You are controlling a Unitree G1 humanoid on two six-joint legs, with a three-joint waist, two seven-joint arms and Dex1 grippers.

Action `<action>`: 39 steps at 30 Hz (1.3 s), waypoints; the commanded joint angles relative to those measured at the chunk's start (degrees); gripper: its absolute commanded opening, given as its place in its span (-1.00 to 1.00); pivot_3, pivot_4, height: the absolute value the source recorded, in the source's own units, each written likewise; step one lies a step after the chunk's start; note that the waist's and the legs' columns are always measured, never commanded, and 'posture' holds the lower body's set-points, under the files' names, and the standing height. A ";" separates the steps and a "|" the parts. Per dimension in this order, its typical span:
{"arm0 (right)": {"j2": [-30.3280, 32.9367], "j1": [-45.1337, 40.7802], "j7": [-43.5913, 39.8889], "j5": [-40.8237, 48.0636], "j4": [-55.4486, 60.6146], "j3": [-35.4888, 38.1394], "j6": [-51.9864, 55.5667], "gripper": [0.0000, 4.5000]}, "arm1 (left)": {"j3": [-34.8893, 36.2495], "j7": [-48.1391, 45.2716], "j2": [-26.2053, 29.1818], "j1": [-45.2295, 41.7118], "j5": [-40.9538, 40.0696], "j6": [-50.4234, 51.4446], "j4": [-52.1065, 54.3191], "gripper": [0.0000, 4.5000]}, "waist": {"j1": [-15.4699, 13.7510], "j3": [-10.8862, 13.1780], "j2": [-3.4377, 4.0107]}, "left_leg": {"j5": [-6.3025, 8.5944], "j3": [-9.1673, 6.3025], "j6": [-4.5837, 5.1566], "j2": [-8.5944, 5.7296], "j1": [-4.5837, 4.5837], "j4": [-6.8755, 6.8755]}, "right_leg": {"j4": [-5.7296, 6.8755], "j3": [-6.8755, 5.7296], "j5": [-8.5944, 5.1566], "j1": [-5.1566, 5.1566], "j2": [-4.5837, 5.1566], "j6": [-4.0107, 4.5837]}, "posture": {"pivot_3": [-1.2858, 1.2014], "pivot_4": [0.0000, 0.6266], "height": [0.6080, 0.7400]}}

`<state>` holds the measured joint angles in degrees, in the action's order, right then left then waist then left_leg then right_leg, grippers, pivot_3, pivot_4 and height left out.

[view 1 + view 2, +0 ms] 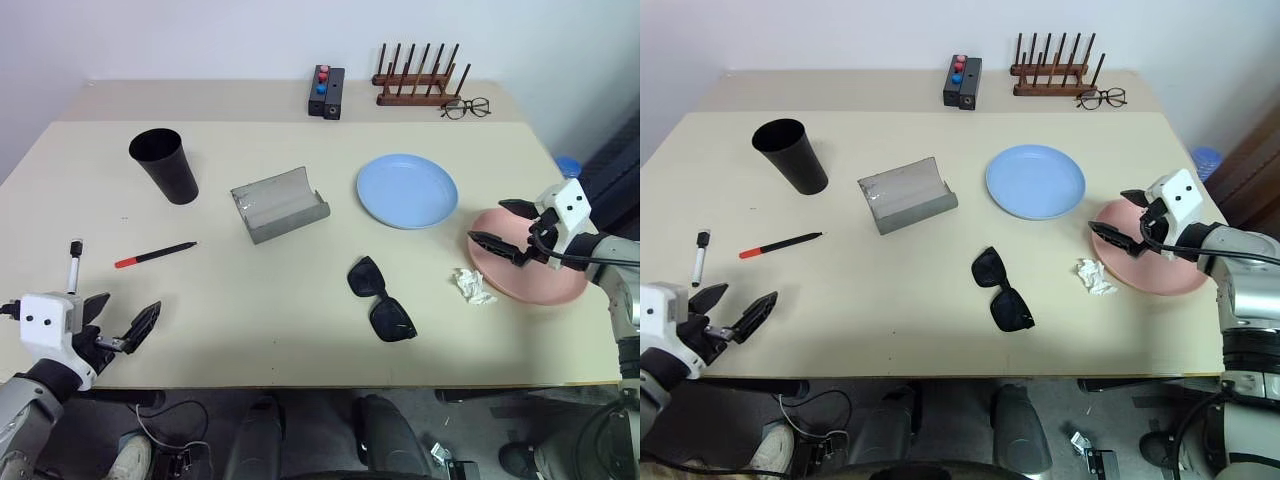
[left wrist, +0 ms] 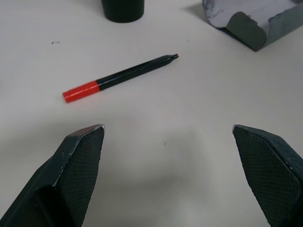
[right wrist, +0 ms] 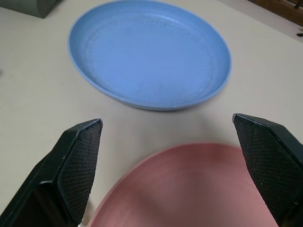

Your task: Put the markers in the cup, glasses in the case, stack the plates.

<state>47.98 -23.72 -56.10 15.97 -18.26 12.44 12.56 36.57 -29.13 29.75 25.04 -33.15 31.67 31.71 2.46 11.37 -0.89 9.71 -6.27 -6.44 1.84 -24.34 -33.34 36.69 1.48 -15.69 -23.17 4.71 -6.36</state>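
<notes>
The black cup (image 1: 165, 166) stands tall next to the short white marker (image 1: 75, 267), so the white marker will go down below the cup's rim when I place it inside.
The black cup (image 1: 165, 165) stands upright at the table's far left. The grey case (image 1: 279, 203) lies open beside it. A black marker with a red end (image 1: 155, 254) and a white marker (image 1: 74, 264) lie on the left side. The black sunglasses (image 1: 381, 298) lie folded near the middle. The light blue plate (image 1: 407, 190) sits beyond them, and the pink plate (image 1: 530, 272) sits at the right edge. My left gripper (image 1: 122, 318) hovers open near the front left edge, short of the red-ended marker (image 2: 120, 76). My right gripper (image 1: 488, 221) is open over the pink plate's (image 3: 189, 189) far rim, facing the blue plate (image 3: 149, 52).
A crumpled white paper (image 1: 472, 285) lies next to the pink plate. At the back stand a black box with red and blue buttons (image 1: 326, 91), a wooden peg rack (image 1: 417, 78) and thin-framed spectacles (image 1: 466, 107).
</notes>
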 commanded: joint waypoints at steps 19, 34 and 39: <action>-11.98 -3.33 7.82 -0.56 13.76 -7.85 -0.49 1.00 | -4.34 0.48 8.22 -8.46 0.66 5.32 -1.40 0.98 | 0.00 -0.01 0.00 | 0.00 -0.03 0.00 0.01 0.05 -0.25 | 0.42 0.01 -0.01 -0.01 -0.04 -0.01 | 0.03 -0.52 1.00; -25.20 4.21 16.20 -0.50 31.13 -17.48 5.01 1.00 | -35.50 -17.00 27.94 -50.12 14.69 10.65 -43.64 0.98 | 0.26 -0.01 0.00 | 0.00 -0.10 0.00 0.00 -0.02 -0.35 | 0.55 -0.01 0.03 -0.06 -0.10 -0.15 | 0.03 -0.52 1.00; -25.34 5.90 17.46 -0.57 33.33 -17.63 5.64 1.00 | -42.35 -25.26 26.66 -60.04 19.89 5.27 -57.45 0.98 | 0.03 -0.01 -0.02 | -0.01 -0.10 0.01 0.02 -0.05 -0.20 | 0.61 -0.01 0.06 -0.19 -0.15 -0.32 | 0.03 -0.52 1.00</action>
<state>22.94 -17.87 -39.26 14.92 11.77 -5.56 18.41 -4.08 -51.00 55.92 -33.04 -15.52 39.86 -23.59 2.49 11.36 -0.92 9.70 -6.37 -6.43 1.86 -24.39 -33.54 37.30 1.47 -15.63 -23.36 4.57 -6.69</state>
